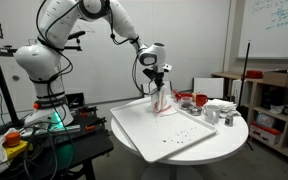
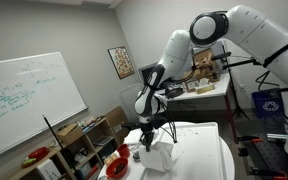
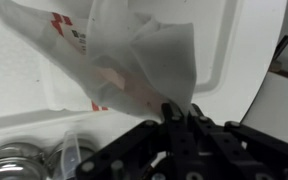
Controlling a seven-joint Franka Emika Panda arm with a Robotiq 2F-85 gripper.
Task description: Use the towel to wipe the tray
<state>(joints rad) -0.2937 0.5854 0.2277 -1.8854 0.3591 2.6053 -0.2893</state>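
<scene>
I should move my gripper in over the tray's bottom [image 1: 144, 111] and lower the towel onto it before wiping, because the towel hangs high by the tray's rim [image 3: 212, 82].
A white towel with red print [image 1: 164, 100] hangs from my gripper [image 1: 160, 82] above the far edge of the white tray [image 1: 154, 135] on the round table. In an exterior view the towel [image 2: 156, 157] droops below the gripper [image 2: 147, 135]. In the wrist view the towel [image 3: 134, 60] fills the upper middle, pinched between the shut fingers [image 3: 179, 112], with the tray [image 3: 244, 40] beneath. The towel's lower end touches or nearly touches the tray.
A red bowl [image 1: 178, 97], metal cups [image 1: 211, 113] and a white mug [image 1: 222, 105] stand on the table past the tray. Jar lids [image 3: 19, 160] show at the wrist view's lower left. A shelf and whiteboard stand behind.
</scene>
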